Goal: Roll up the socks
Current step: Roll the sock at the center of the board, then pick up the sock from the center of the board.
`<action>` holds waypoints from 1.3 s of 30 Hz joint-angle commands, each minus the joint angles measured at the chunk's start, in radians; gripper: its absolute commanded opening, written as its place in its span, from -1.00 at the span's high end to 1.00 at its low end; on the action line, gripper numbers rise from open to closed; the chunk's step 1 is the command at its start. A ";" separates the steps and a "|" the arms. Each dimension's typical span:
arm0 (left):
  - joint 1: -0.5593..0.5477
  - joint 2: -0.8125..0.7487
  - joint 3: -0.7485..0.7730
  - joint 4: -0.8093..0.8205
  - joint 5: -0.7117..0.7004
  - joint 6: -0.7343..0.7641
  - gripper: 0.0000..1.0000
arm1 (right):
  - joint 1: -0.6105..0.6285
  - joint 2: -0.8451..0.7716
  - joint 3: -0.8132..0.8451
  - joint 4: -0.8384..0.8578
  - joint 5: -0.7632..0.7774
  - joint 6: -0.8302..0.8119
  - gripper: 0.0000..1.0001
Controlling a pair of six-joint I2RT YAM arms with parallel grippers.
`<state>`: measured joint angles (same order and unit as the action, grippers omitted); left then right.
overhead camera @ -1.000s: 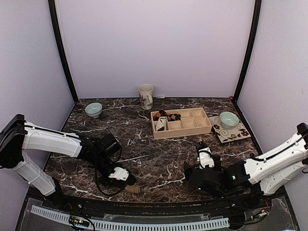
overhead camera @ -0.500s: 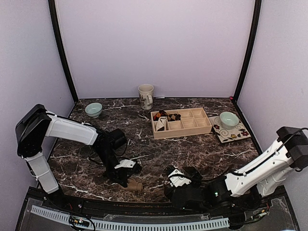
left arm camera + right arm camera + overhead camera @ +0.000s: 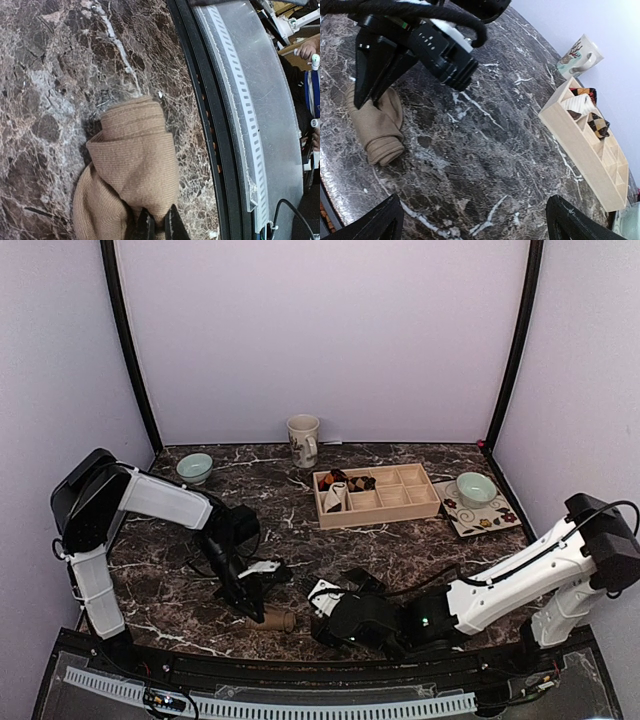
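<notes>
My gripper will lift the tan sock and it should stay a compact bundle, since the tan sock's near end [image 3: 386, 150] is wrapped in thick layers.
The tan sock [image 3: 132, 170] lies folded over in a thick bundle close to the table's front edge [image 3: 280, 621]. My left gripper [image 3: 155, 227] is shut on a fold of its fabric, and its dark fingers [image 3: 365, 95] stand over the sock [image 3: 377, 127] in the right wrist view. My right gripper [image 3: 470, 225] stands open low over bare marble just right of the sock [image 3: 343, 588], holding nothing. The argyle sock [image 3: 597, 125] sits as a small bundle in a compartment of the wooden box [image 3: 377, 505].
The box also holds a white rolled sock [image 3: 577, 105] and a reddish-brown bundle [image 3: 582, 92]. A mug [image 3: 303, 439] stands at the back. One green bowl [image 3: 194, 467] is back left, another [image 3: 476, 488] sits on a patterned plate [image 3: 500, 517]. The black rail [image 3: 210, 130] runs along the near edge.
My right arm has swept left along the front of the table to just beside the tan sock. The left gripper has stayed shut on the sock and shifted only slightly.
</notes>
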<state>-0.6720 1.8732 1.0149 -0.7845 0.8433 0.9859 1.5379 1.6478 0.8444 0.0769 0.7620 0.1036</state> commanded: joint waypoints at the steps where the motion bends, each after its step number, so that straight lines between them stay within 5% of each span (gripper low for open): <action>1: 0.010 0.024 0.013 -0.067 0.026 0.029 1.00 | -0.015 -0.083 0.021 -0.005 0.079 -0.027 -0.99; 7: 0.014 0.055 0.033 -0.068 0.008 0.014 1.00 | -0.106 -0.114 0.050 -0.018 -0.239 0.067 -0.99; 11: 0.015 0.071 0.044 -0.072 -0.006 0.009 1.00 | -0.055 -0.091 -0.062 0.226 -0.284 -0.066 -0.99; 17: 0.023 0.072 0.050 -0.067 -0.010 -0.005 1.00 | -0.055 0.043 -0.028 0.310 -0.524 -0.135 -0.99; 23: 0.023 0.094 0.055 -0.053 -0.043 -0.025 1.00 | -0.088 0.173 0.048 0.378 -0.595 -0.148 -0.90; 32: 0.026 0.098 0.061 -0.060 -0.045 -0.021 1.00 | -0.150 0.334 0.166 0.422 -0.703 -0.199 -0.46; 39: 0.028 0.096 0.059 -0.073 -0.043 -0.010 1.00 | -0.168 0.376 0.159 0.426 -0.699 -0.249 -0.43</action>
<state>-0.6518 1.9518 1.0695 -0.8551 0.8707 0.9615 1.3743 2.0018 0.9947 0.4664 0.0811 -0.1059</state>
